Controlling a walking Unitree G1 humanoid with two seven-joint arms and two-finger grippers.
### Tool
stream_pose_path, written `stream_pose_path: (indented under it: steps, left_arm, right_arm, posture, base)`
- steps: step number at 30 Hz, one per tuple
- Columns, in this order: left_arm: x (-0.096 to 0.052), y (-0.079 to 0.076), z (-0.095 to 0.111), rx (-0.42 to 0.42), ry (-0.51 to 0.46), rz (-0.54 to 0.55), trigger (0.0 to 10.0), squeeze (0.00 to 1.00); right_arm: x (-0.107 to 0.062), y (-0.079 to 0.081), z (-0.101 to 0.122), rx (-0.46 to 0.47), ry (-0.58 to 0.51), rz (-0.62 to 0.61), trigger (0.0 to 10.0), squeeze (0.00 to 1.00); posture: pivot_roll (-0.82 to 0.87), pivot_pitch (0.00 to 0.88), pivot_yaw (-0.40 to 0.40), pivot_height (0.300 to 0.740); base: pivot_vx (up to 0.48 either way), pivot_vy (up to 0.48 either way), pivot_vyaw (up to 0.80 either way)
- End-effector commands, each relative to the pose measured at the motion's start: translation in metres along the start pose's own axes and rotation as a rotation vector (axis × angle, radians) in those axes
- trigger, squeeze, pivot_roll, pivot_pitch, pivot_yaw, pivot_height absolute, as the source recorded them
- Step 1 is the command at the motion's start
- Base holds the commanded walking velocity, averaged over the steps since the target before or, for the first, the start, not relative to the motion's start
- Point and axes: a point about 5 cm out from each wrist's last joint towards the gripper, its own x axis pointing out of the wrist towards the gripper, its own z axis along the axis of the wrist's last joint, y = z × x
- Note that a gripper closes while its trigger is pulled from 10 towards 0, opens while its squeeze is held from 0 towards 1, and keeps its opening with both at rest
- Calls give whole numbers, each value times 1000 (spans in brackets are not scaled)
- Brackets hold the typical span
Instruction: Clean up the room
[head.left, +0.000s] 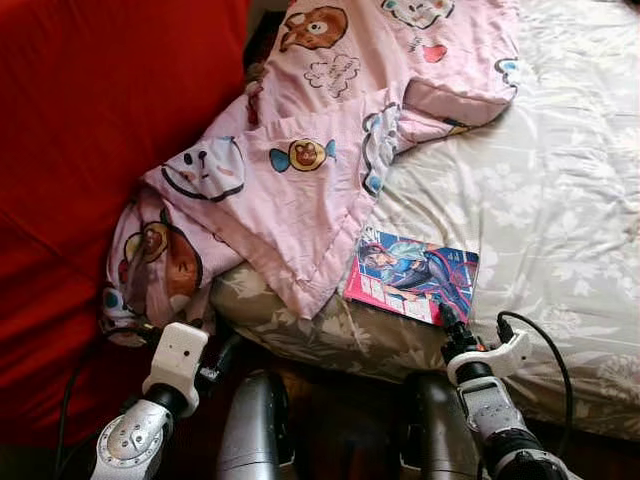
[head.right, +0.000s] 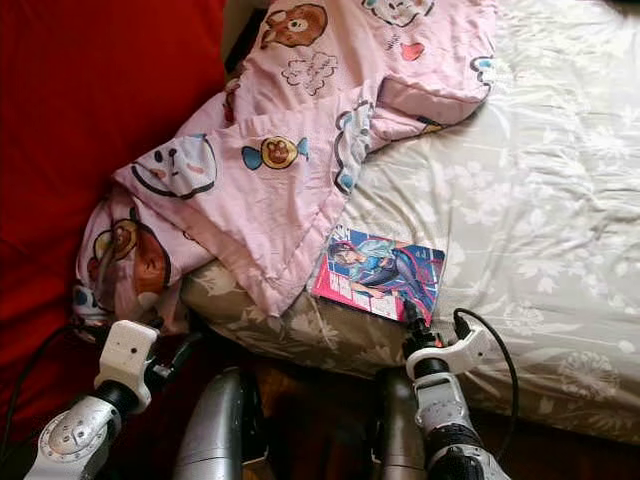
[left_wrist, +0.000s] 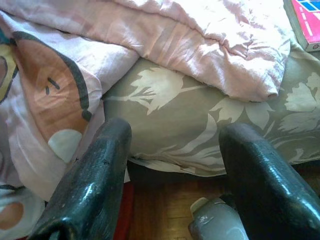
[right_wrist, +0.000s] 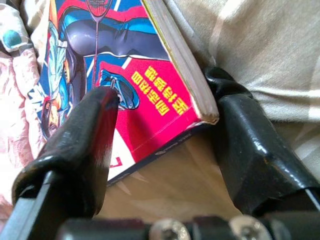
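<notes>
I expect the comic book to stay closed and stiff when I lift its corner, because the thick page edge is packed tight next to the dark spine.
A comic book with a red and blue cover lies flat near the bed's front edge, its far left corner touching a pink cartoon-print quilt. My right gripper is at the book's near right corner and is open. In the right wrist view the book has its corner between the fingertips: one finger rests over the cover, the other lies against the page edge on the sheet. My left gripper is open and empty, low by the bed's edge below the hanging quilt.
The bed has a grey-beige floral sheet and fills the right side. A red fabric surface rises on the left, with the quilt bunched against it. Wooden floor shows below the mattress edge between my arms.
</notes>
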Motion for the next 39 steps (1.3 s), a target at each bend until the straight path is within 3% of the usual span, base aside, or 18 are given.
stream_pose_path:
  steps: [1, 7, 8, 9, 10, 11, 26, 29, 39]
  left_arm:
    - [-8, 6, -7, -11, 40, 23, 10000, 0]
    - [-7, 4, -7, -15, 41, 25, 10000, 0]
    - [-6, 4, -7, -15, 41, 25, 10000, 0]
    - [-6, 4, -7, -16, 41, 25, 10000, 0]
    - [-5, 4, -7, -16, 40, 25, 10000, 0]
    - [-5, 3, -8, -16, 40, 25, 10000, 0]
    - [0, 1, -10, -20, 41, 34, 10000, 0]
    - [1, 3, -9, -18, 39, 40, 10000, 0]
    - [9, 3, -8, -17, 29, 48, 10000, 0]
  right_arm:
    - [-6, -2, -40, 48, 146, -16, 10000, 0]
    - [-3, 0, -25, 77, 65, -1, 10000, 0]
    - [-2, 1, -22, 80, 54, 7, 7882, 0]
    - [-1, 2, -21, 80, 52, 10, 7882, 0]
    - [-1, 2, -21, 78, 51, 12, 1333, 0]
    - [-1, 2, -19, 77, 47, 16, 0, 0]
    - [-1, 2, -13, 74, 15, 37, 0, 0]
    - [4, 9, -5, 127, -43, 70, 0, 0]
    - [15, 34, 7, 133, -86, 213, 0, 0]
  posture:
    - [200, 337, 130, 583]
    - [193, 331, 125, 583]
    - [187, 329, 122, 583]
    - [186, 328, 120, 583]
    - [186, 328, 120, 583]
    - [185, 325, 119, 583]
    - [176, 310, 111, 583]
    - [177, 306, 110, 583]
    - [160, 284, 103, 583]
  base:
    - [0, 0, 0]
    - [0, 0, 0]
    - [0, 0, 0]
    - [0, 0, 0]
    - [0, 0, 0]
    - [0, 0, 0]
    - [0, 0, 0]
    - [0, 0, 0]
    - [0, 0, 0]
